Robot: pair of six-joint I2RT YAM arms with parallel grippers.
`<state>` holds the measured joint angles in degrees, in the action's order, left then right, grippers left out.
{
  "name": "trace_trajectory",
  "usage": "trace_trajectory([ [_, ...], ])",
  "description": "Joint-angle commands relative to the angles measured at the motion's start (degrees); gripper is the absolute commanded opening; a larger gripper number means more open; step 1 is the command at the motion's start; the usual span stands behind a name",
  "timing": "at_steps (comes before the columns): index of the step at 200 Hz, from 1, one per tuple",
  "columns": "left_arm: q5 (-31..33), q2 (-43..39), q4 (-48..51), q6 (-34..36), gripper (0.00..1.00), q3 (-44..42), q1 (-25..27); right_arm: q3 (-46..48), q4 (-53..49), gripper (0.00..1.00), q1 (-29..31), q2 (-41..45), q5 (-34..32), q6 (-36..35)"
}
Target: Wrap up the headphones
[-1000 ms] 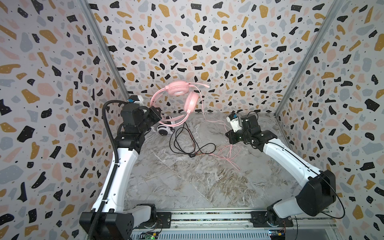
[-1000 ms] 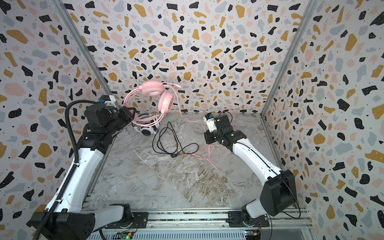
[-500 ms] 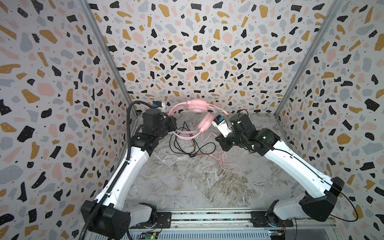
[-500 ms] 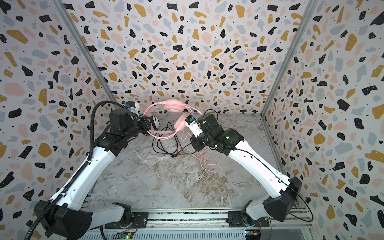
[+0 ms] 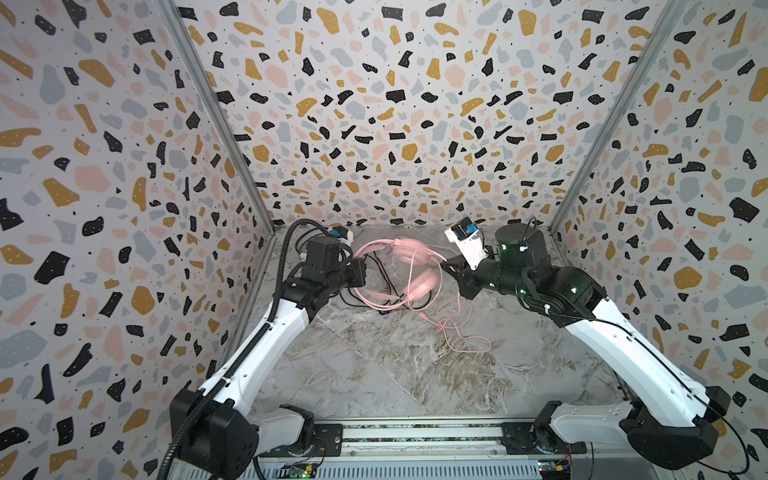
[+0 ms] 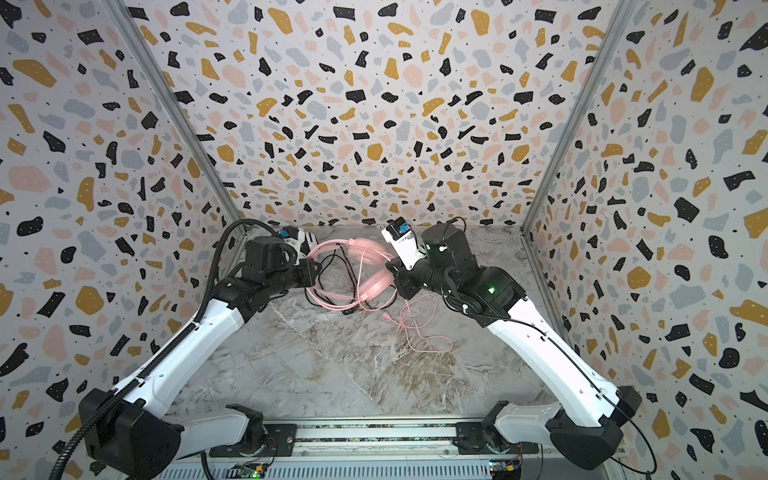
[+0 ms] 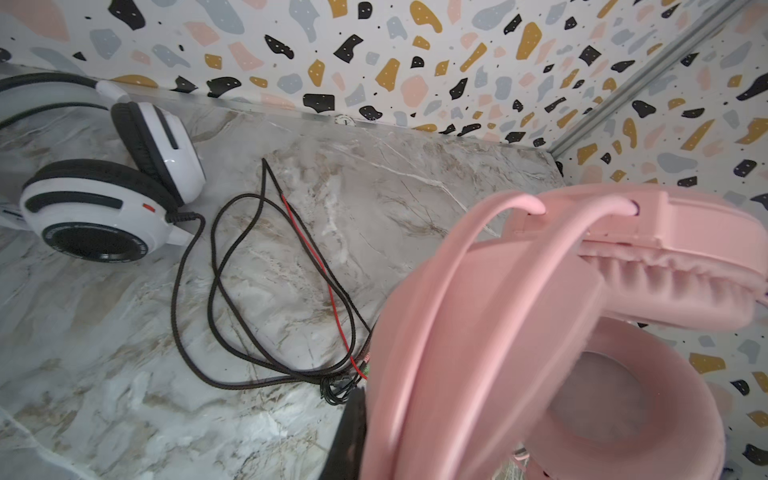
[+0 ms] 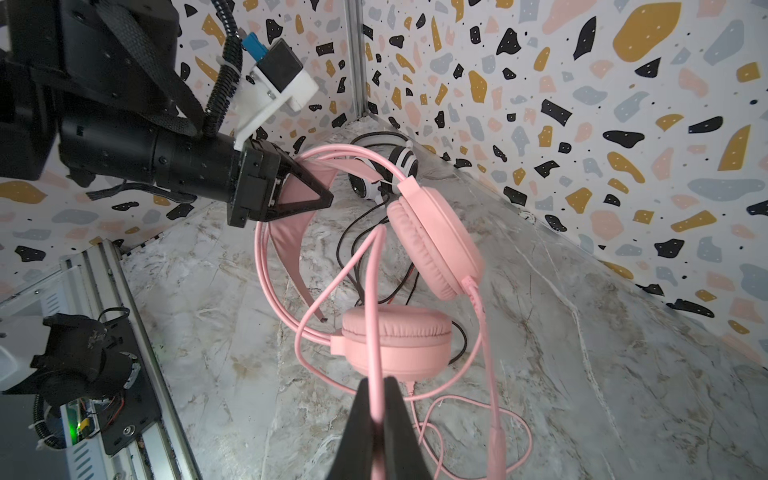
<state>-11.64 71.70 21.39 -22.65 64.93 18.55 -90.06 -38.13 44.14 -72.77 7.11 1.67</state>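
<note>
Next, my left gripper lifts the headphones to make room for my right gripper and the cable beneath them, because the pink ear cups (image 5: pixel 424 283) are hanging close above the table.
The pink headphones (image 5: pixel 420 283) (image 6: pixel 376 283) (image 8: pixel 432 237) hang just above the table at the back middle. My left gripper (image 5: pixel 360 272) (image 6: pixel 314 272) (image 8: pixel 318 196) is shut on their headband (image 7: pixel 478 332). My right gripper (image 8: pixel 376 388) (image 5: pixel 452 268) (image 6: pixel 395 275) is shut on the thin pink cable (image 8: pixel 373 291), which loops across one ear cup and trails in coils on the table (image 5: pixel 459 332) (image 6: pixel 419 334). The white headphones (image 7: pixel 104 208) (image 8: pixel 400 160) lie in the back left corner, hidden behind my left arm in both top views. Their black cable (image 7: pixel 214 291) (image 5: pixel 374 266) runs under the pink set.
The marble table (image 5: pixel 374 374) is boxed in by terrazzo walls (image 5: pixel 374 124) on three sides, with metal corner posts (image 5: pixel 216 133). A metal rail (image 5: pixel 415 434) with both arm bases runs along the front edge.
My left arm has carried the pink headphones down from high at the back left to the middle. My right gripper has swung in close beside them with the cable.
</note>
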Motion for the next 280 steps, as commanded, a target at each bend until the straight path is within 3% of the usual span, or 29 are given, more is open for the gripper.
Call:
trace_trajectory([
  [1, -4.95, -1.63, -5.99, 1.12, 0.00, 1.36, 0.18, 0.45, -0.53, 0.03, -0.11, -0.85, 1.09, -0.13],
  [32, -9.00, -2.09, -5.74, 4.09, 0.00, 1.80, 0.13, 1.73, -0.93, 0.03, -1.55, -0.54, -0.10, -0.38],
  [77, -14.84, -3.68, -4.01, 10.08, 0.00, -0.40, 0.09, 5.77, -0.22, 0.03, -8.27, 3.04, 2.30, -0.43],
  [105, -11.76, -5.81, -4.45, 9.50, 0.00, -2.40, -0.82, 6.68, -1.54, 0.03, -11.64, 4.47, 3.76, -1.42],
  [183, -11.75, -6.93, -3.00, 10.46, 0.00, -2.91, -5.31, 9.16, -3.79, 0.04, -16.55, 7.23, 8.18, -3.36],
  [229, -23.24, -6.62, -6.21, 8.99, 0.00, -3.08, -5.89, 12.99, 0.02, 0.04, -17.33, 6.95, 11.85, -3.87],
  [280, -29.26, -6.65, -3.94, 10.93, 0.00, -2.61, -5.50, 16.10, 8.11, 0.04, -17.33, 5.93, 18.91, -1.68],
])
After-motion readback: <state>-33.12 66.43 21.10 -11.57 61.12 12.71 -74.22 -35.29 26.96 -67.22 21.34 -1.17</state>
